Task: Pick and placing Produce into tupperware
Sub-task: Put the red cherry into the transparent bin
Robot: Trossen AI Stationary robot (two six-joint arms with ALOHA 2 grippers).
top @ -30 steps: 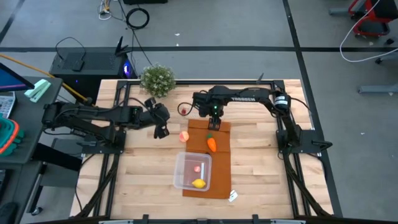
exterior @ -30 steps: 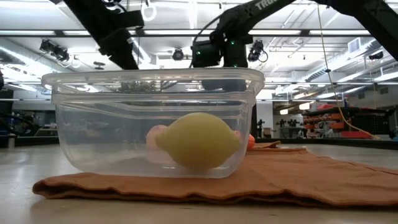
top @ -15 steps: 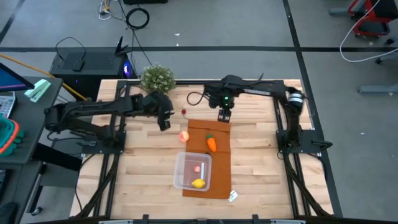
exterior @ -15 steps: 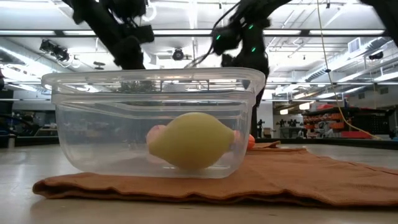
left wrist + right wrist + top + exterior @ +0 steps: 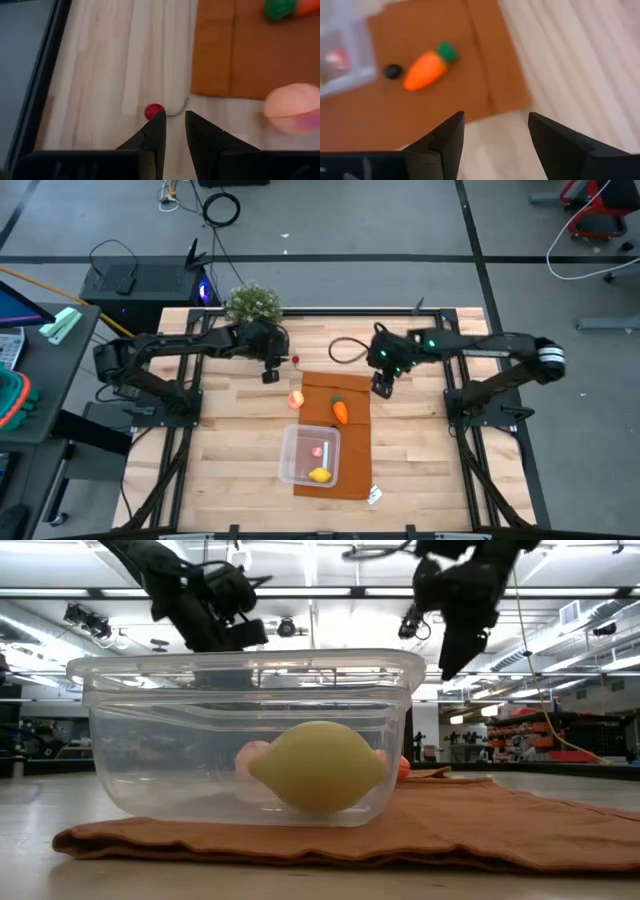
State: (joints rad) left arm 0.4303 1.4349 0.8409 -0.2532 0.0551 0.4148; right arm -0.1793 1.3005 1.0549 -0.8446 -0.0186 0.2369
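I should turn my left gripper and put its fingers on both sides of the red piece's round body, because the gripper's narrow finger gap faces the thin stem (image 5: 181, 108) while one finger points at the red piece (image 5: 295, 360).
The clear tupperware (image 5: 310, 455) sits on the brown-orange mat (image 5: 352, 442). It holds the yellow lemon (image 5: 318, 766) and a small red-pink piece (image 5: 317, 450). The orange carrot (image 5: 341, 411) lies on the mat. The peach-like fruit (image 5: 296, 399) rests on bare wood by the mat's left edge. A tiny red piece (image 5: 154, 111) lies on the wood just ahead of my left gripper (image 5: 174, 125), whose fingers stand a narrow gap apart. My right gripper (image 5: 496, 125) hovers part open over the mat's far right corner, to the right of the carrot (image 5: 427, 70).
A bushy potted plant (image 5: 253, 305) stands at the far edge, behind the left arm. A black cable loop (image 5: 345, 348) hangs in the air from my right arm, beyond the mat. A small white tag (image 5: 376, 495) sits near the mat's near right corner. Bare wood shows on both sides of the mat.
My left gripper has moved toward the far edge and slightly right, ending just left of the tiny red piece. My right gripper has swung from above the mat's far edge toward the table's right. The lemon has rocked a little inside the tupperware.
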